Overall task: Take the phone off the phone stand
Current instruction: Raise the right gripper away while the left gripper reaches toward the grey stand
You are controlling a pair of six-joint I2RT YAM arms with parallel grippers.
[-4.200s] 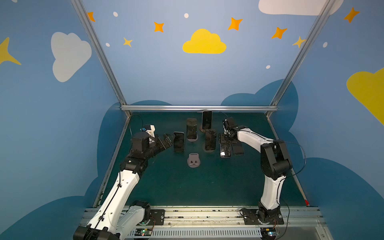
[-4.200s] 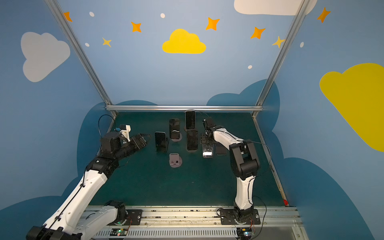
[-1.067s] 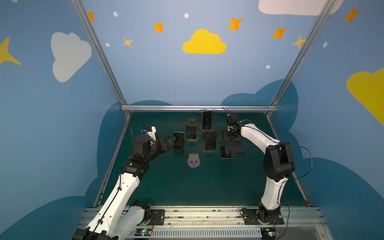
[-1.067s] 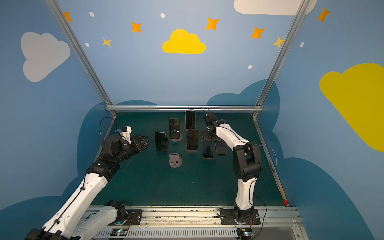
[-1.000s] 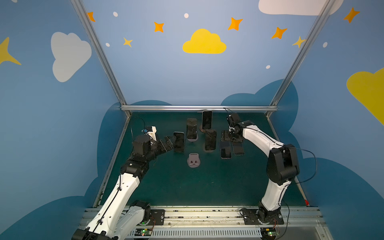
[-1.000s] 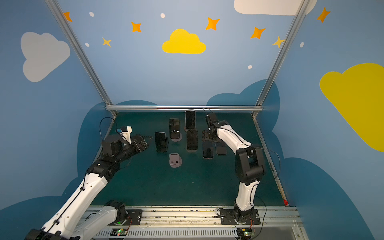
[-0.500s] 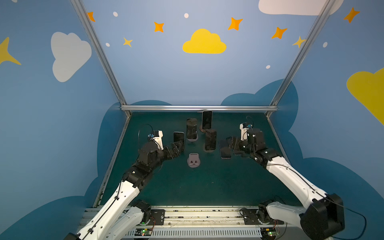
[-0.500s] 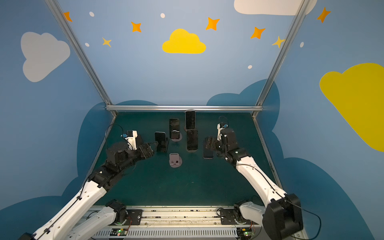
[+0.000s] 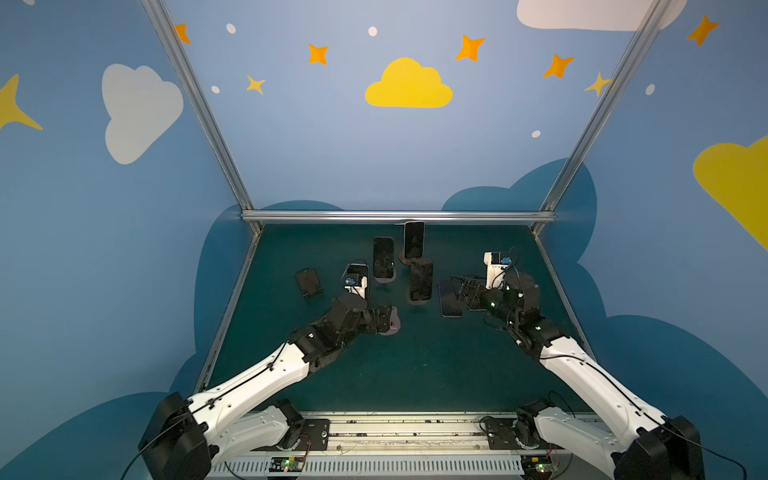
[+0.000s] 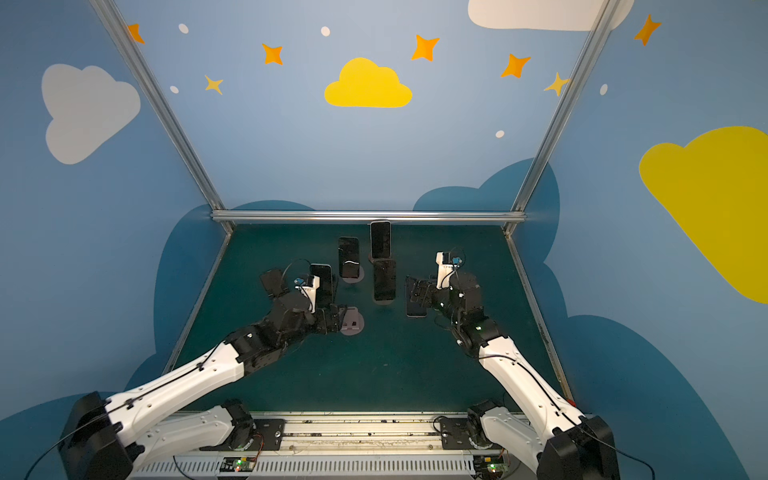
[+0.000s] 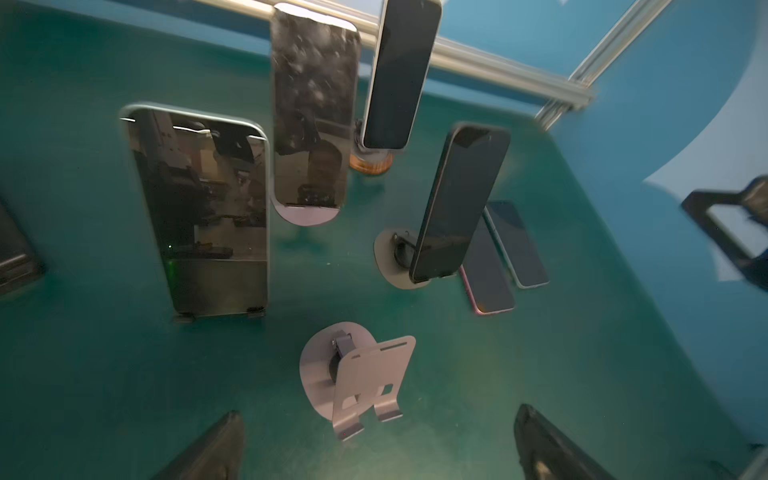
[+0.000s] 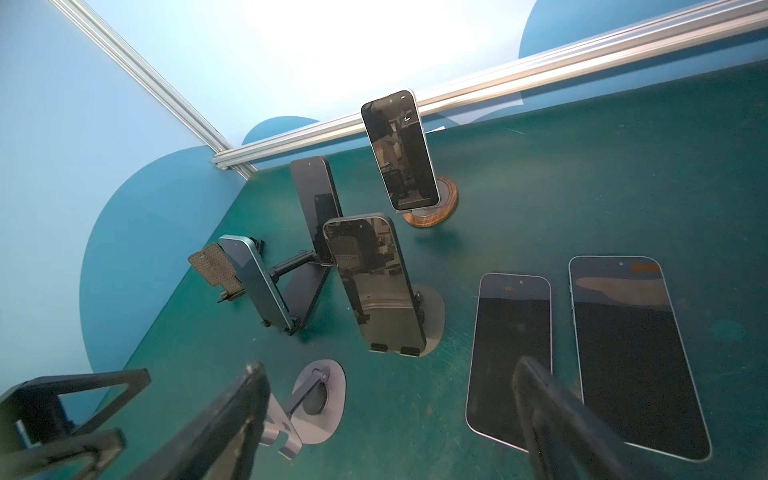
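The empty grey stand blocks the area in front of the phones, so my left gripper should move it to the open mat behind the black stand.
Several dark phones stand on phone stands at the back middle: one on a wooden stand, one behind the left wrist, one further back and one on a round grey stand. My left gripper is open, low over an empty grey stand, holding nothing. My right gripper is open above two phones lying flat, the nearer and the farther, with nothing between its fingers.
An empty black stand sits at the left of the group. The aluminium rail and blue walls close the back and sides. Green mat stretches toward the front rail.
Both arms have drawn back toward the front. The left gripper went from the left phone to the empty grey stand; the right gripper left the back and hangs over the flat phones, jaws slightly wider.
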